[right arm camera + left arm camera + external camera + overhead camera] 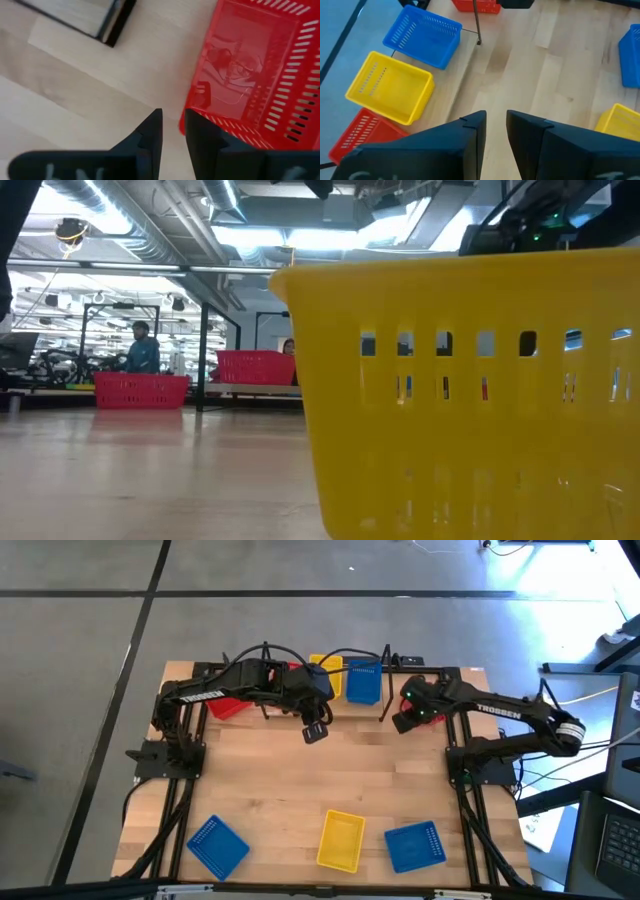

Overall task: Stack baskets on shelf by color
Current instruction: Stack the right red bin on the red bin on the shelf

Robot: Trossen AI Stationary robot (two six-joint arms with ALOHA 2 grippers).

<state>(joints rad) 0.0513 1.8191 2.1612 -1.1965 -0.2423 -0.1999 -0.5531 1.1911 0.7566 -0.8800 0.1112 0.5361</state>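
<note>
I should keep moving in because the red basket's side rim (198, 67) points into the gap between my right gripper's fingers. I should go on until they are on both sides of that rim (184, 116), then close them.
On the shelf (300, 662) at the table's far edge, a red basket (360, 135), a yellow basket (325, 670) and a blue basket (362, 680) stand side by side. Another red basket (228, 705) sits on the table at far left. My left gripper (315, 730) is open, in the air before the shelf's middle. My right gripper (173, 132) is part open above the table, beside the rim of a further red basket (260, 70), which the arm hides in the high view. Near the front edge lie a blue basket (218, 845), a yellow basket (340, 840) and a blue basket (413, 845).
Thin black shelf rods (476, 25) rise at the far edge. The middle of the tabletop (300, 780) is bare wood. In the low view the near yellow basket (470, 390) blocks the right half; a person (140, 345) stands in the room behind.
</note>
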